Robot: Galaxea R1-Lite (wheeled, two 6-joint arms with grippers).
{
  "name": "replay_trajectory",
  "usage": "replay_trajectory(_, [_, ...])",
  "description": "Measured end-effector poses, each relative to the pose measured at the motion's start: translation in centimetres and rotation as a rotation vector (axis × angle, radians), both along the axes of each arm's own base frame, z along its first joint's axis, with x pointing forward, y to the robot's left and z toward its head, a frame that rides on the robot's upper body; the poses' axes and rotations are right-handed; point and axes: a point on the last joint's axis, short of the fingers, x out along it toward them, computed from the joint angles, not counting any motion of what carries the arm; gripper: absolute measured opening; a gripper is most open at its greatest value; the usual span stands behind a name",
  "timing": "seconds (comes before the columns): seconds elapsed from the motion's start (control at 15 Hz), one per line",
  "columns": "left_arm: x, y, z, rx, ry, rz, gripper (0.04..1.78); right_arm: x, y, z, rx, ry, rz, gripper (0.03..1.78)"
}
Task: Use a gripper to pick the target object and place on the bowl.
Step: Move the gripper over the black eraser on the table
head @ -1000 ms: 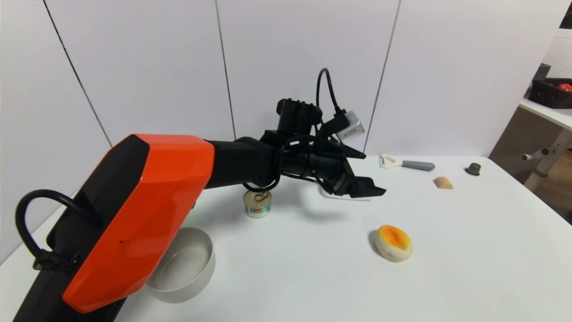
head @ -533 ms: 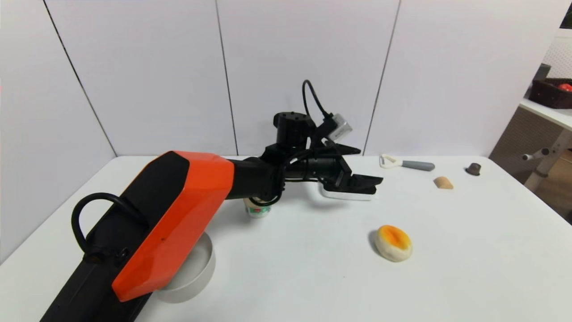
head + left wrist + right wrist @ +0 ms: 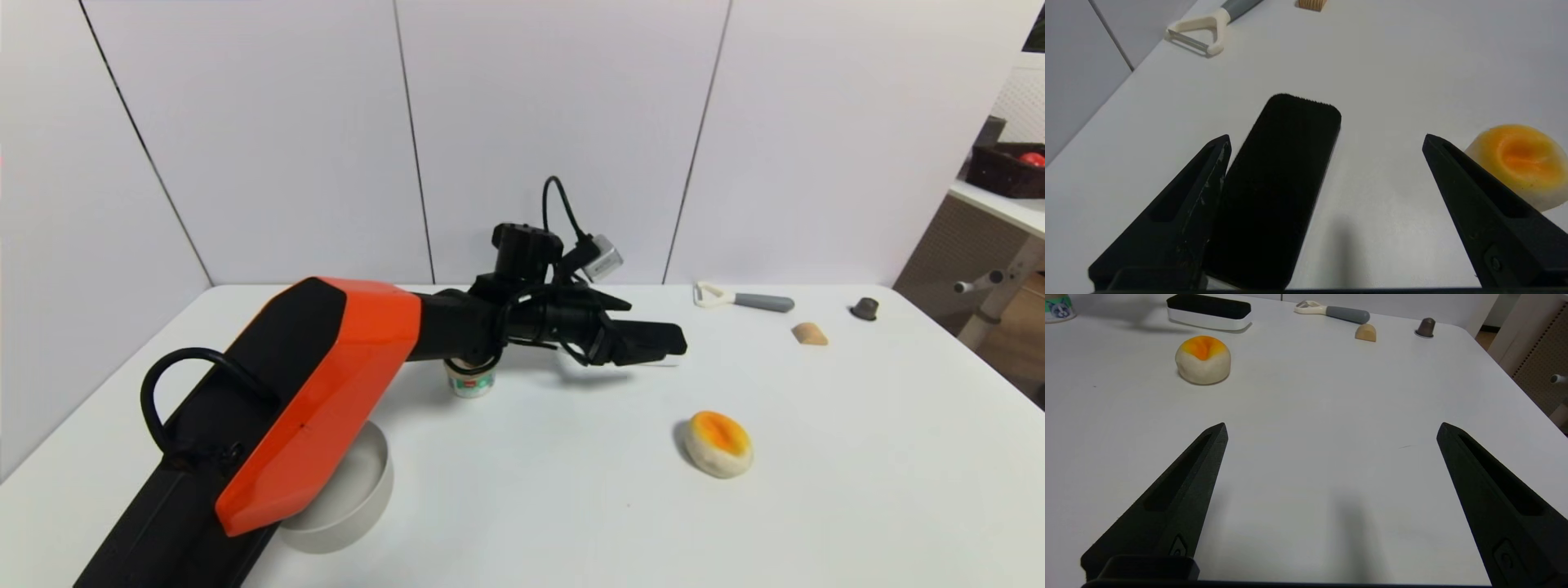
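Next, my left gripper pulls back and centers on the block before closing, because the block's long edge (image 3: 1240, 164) is crowding one finger and there is a wide gap on the bun's side.
The target block (image 3: 1282, 183), black felt on top with a white base, lies flat on the table. It also shows in the right wrist view (image 3: 1208, 312). My left gripper (image 3: 1326, 138) is open and low over the block. The block lies between the fingers, close against one finger (image 3: 1208, 175) and far from the other. In the head view the left gripper (image 3: 678, 341) hides only part of the block. The grey-beige bowl (image 3: 359, 523) stands at the front left, partly under my left arm. My right gripper (image 3: 1332, 425) is open and empty above bare table.
An orange-topped bun (image 3: 718, 443) lies in front of the block. A small tin can (image 3: 471, 382) stands behind my left arm. A peeler (image 3: 743, 300), a wooden piece (image 3: 809, 334) and a brown capsule (image 3: 864, 309) lie at the back right.
My left arm has come down and the gripper has levelled out onto the block, which now lies between its open fingers. The other objects have not moved.
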Motion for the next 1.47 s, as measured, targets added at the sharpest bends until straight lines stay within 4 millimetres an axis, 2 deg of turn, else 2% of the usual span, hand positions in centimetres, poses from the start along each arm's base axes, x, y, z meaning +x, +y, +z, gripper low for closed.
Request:
replay_trajectory(0.33, [-0.1,0.8,-1.4,0.126,0.006,-0.003,1.69,0.0,0.0,0.0,0.0,0.0,0.001,1.77])
replay_trajectory(0.67, [0.3,1.7,-0.6,0.133,-0.031,0.027,1.69,0.0,0.0,0.0,0.0,0.001,0.0,1.77])
replay_trajectory(1.07, [0.1,2.1,2.1,0.095,-0.108,0.066,1.69,0.0,0.0,0.0,0.0,0.0,0.0,1.77])
replay_trajectory(1.27, [0.6,2.4,1.9,0.078,-0.131,0.077,1.69,0.0,0.0,0.0,0.0,0.001,0.0,1.77])
replay_trajectory(1.47, [1.8,2.6,0.8,0.044,-0.168,0.092,1.69,0.0,0.0,0.0,0.0,0.0,0.0,1.77])
